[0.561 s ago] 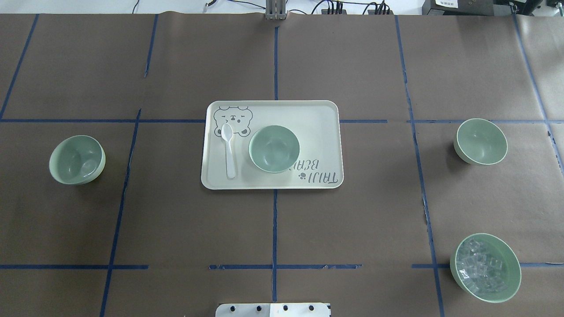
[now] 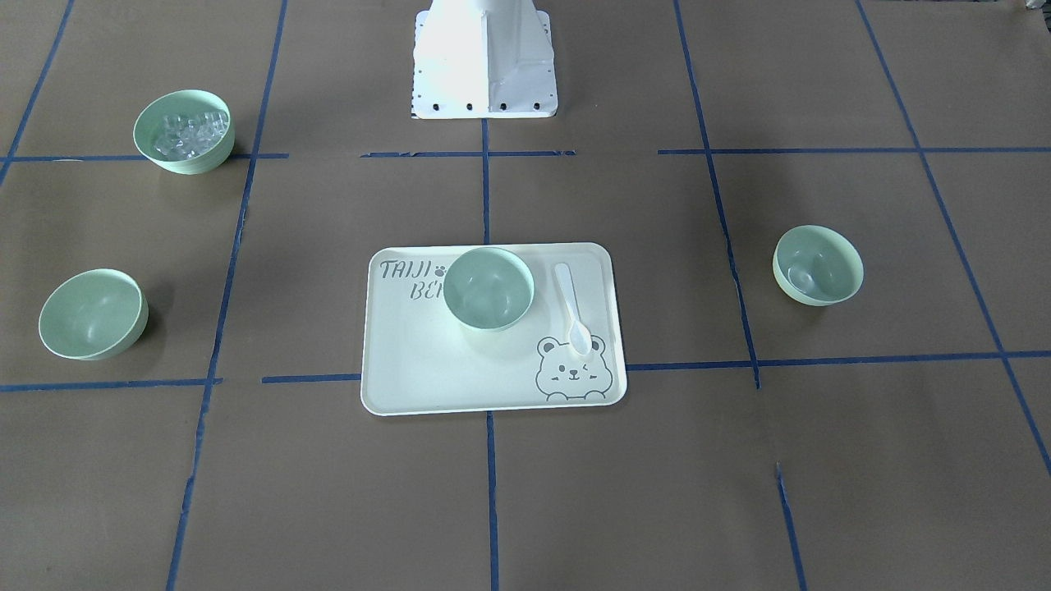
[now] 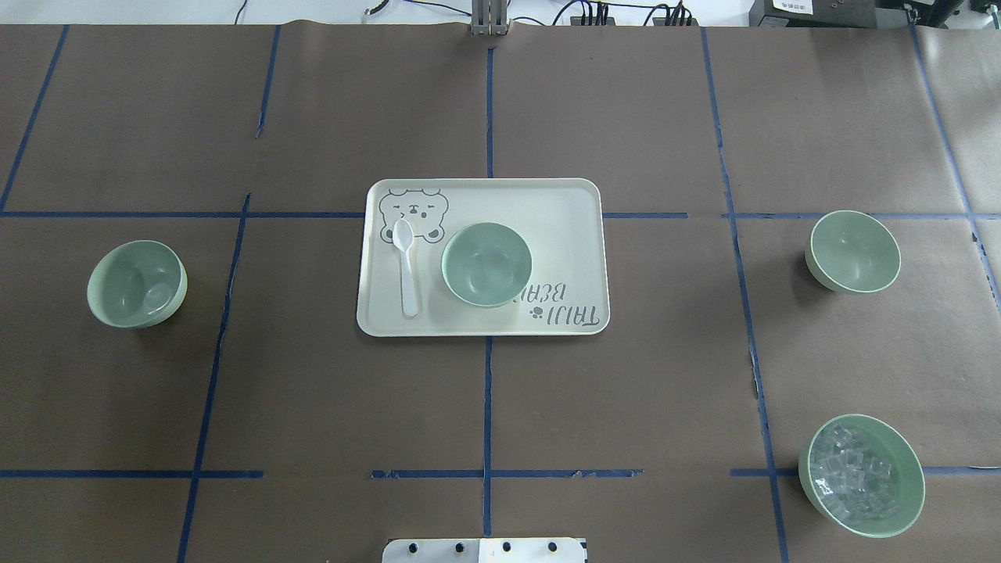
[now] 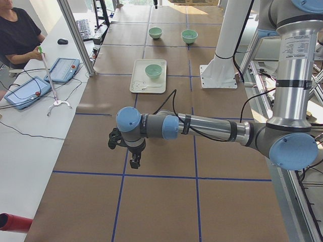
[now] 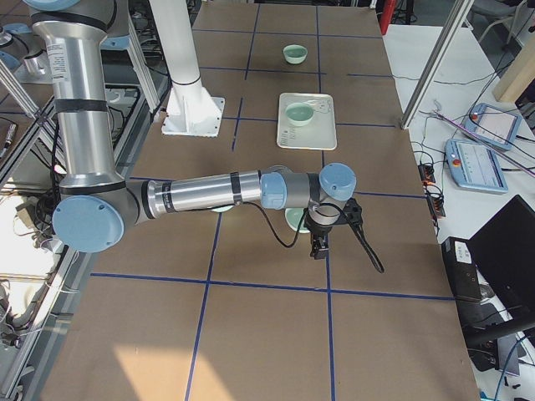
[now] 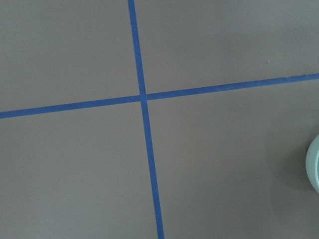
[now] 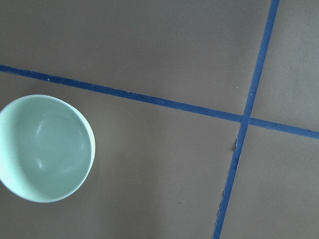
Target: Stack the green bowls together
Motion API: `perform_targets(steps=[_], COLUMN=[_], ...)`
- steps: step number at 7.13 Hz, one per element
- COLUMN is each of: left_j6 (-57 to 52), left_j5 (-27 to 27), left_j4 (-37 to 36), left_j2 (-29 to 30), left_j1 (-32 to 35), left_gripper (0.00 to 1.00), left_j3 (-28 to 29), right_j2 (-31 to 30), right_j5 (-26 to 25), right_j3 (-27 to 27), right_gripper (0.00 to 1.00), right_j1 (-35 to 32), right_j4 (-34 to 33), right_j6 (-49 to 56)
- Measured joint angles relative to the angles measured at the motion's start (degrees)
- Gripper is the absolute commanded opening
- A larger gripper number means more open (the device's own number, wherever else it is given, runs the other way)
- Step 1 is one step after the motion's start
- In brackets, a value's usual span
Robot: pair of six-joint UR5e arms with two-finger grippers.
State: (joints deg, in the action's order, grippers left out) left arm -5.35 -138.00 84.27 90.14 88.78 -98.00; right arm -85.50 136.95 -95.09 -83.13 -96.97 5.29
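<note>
The tray's bowl point(image 2: 488, 289) is empty and gets wider toward its top. The green bowl point(image 2: 94, 315) that my right gripper will pick up next should therefore sit inside it almost up to its own rim when I lower it.
Three pale green bowls stand apart. One bowl point(image 3: 486, 263) sits on the cream tray point(image 3: 563, 211). One bowl point(image 3: 137, 283) stands on the table at the left and one bowl point(image 3: 852, 252) at the right. The right wrist view shows the right bowl point(image 7: 45, 149) at its lower left. The left wrist view shows only a bowl rim point(image 6: 314, 169) at its right edge. My left gripper point(image 4: 134, 162) and right gripper point(image 5: 317, 248) show only in the side views, hanging above the table's ends. I cannot tell whether they are open or shut.
A fourth green bowl point(image 3: 861, 475) with clear ice-like cubes stands at the near right. A white spoon point(image 3: 406, 266) lies on the tray, left of the bowl. The robot's white base plate point(image 3: 485, 550) is at the near edge. Blue tape lines cross the brown table cover.
</note>
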Motion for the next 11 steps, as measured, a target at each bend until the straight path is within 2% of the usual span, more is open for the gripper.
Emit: perform_targets(steps=[2, 5, 6, 9, 10, 11], left_j6=[0.1, 0.1, 0.2, 0.3, 0.3, 0.3], left_j5=[0.2, 0.1, 0.1, 0.0, 0.0, 0.0], left_j4=[0.2, 7.6, 9.1, 10.0, 10.0, 10.0], left_j2=[0.2, -0.1, -0.2, -0.3, -0.3, -0.3], left_j1=[0.0, -0.5, -0.5, -0.6, -0.7, -0.8], left_gripper=[1.0, 1.0, 1.0, 1.0, 1.0, 1.0], left_j3=[-0.6, -0.9, -0.9, -0.9, -0.9, -1.0], right_j2=[0.1, -0.6, -0.8, -1.1, -1.1, -1.1], right_j5=[0.3, -0.4, -1.7, -4.7, -5.0, -5.3], right_j3=[2.0, 5.5, 6.0, 7.5, 7.9, 8.4], right_gripper=[1.0, 1.0, 1.0, 0.99, 0.92, 0.58], right_j1=[1.3, 9.9, 13.1, 18.5, 19.4, 20.3], right_j4=[5.9, 26.1, 30.5, 34.0, 34.2, 34.2], right_j6=[-1.8, -25.3, -32.0, -37.5, -37.6, -37.7])
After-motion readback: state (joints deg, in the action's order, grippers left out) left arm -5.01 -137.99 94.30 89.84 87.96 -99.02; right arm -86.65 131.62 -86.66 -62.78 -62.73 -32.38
